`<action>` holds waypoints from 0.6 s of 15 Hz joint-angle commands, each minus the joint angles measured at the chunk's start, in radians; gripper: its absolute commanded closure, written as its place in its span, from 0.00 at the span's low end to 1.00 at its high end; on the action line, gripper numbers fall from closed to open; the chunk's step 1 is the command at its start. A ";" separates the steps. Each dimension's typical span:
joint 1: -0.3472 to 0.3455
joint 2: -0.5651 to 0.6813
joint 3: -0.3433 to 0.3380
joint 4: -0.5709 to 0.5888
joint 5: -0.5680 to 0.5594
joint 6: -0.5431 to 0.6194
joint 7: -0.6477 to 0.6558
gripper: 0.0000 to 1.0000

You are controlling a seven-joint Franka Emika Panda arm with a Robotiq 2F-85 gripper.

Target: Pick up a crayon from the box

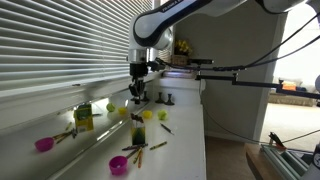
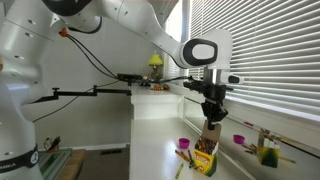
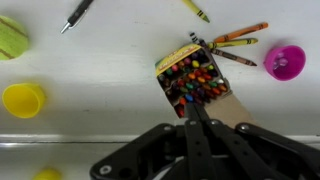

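My gripper's fingers are shut too high above the box's open top (image 2: 207, 144). I should open them and reach further down among the packed crayons (image 3: 194, 84) to grab one.
The small dark green box (image 1: 137, 132) stands upright on the white counter, open at the top and full of crayons; it also shows in the other exterior view (image 2: 205, 157) and in the wrist view (image 3: 196, 80). My gripper (image 1: 138, 97) hangs straight above the box, a short way clear of its top, as both exterior views (image 2: 211, 118) show. In the wrist view its fingers (image 3: 193, 104) are pressed together, with nothing held at their tips.
Loose crayons (image 3: 236, 42) lie beside the box. Pink bowls (image 1: 118, 165) (image 1: 43, 144) and small yellow cups (image 3: 23, 99) stand around it. A lighter yellow-green labelled box (image 1: 84, 117) stands near the window blinds. The counter edge (image 1: 205, 140) drops off on one side.
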 commanded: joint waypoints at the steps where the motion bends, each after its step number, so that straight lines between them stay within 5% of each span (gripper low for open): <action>1: 0.003 0.000 -0.001 0.004 -0.046 -0.071 0.032 0.99; 8: 0.006 0.023 -0.006 -0.008 -0.087 -0.018 0.058 0.99; 9: 0.005 0.029 -0.005 -0.008 -0.085 -0.010 0.061 0.73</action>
